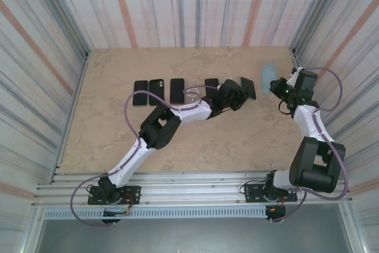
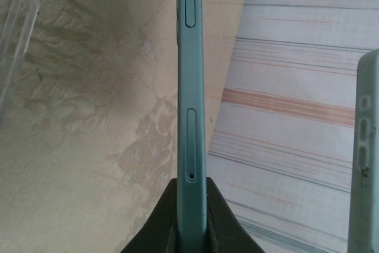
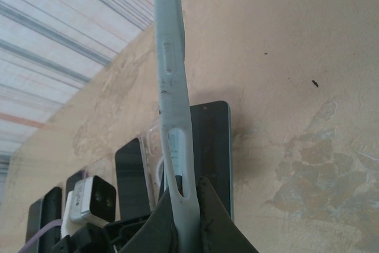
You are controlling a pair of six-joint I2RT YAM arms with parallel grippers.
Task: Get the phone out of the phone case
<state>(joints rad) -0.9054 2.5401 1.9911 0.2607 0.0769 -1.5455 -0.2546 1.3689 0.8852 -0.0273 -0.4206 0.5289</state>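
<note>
The teal phone (image 1: pixel 249 87) is over open table, free of the pale blue phone case, so my left gripper keeps lowering the phone and lets go of it there.
The teal phone (image 2: pixel 192 117) stands edge-on between the fingers of my left gripper (image 2: pixel 192 185), which is shut on its lower end. From above, that gripper (image 1: pixel 240 95) holds the phone (image 1: pixel 248 87) right of the table's middle. My right gripper (image 3: pixel 190 186) is shut on the empty pale blue phone case (image 3: pixel 172 111), also edge-on. In the top view the right gripper (image 1: pixel 278 87) holds the case (image 1: pixel 269 70) near the far right corner, apart from the phone. The right wrist view has the phone's dark screen (image 3: pixel 212 146) behind the case.
Several dark phones (image 1: pixel 156 89) lie in a row on the beige table (image 1: pixel 118 140), with a clear case (image 1: pixel 193 92) among them. Striped enclosure walls (image 1: pixel 331 22) stand close on three sides. Another clear case's edge (image 2: pixel 15 34) shows at the left.
</note>
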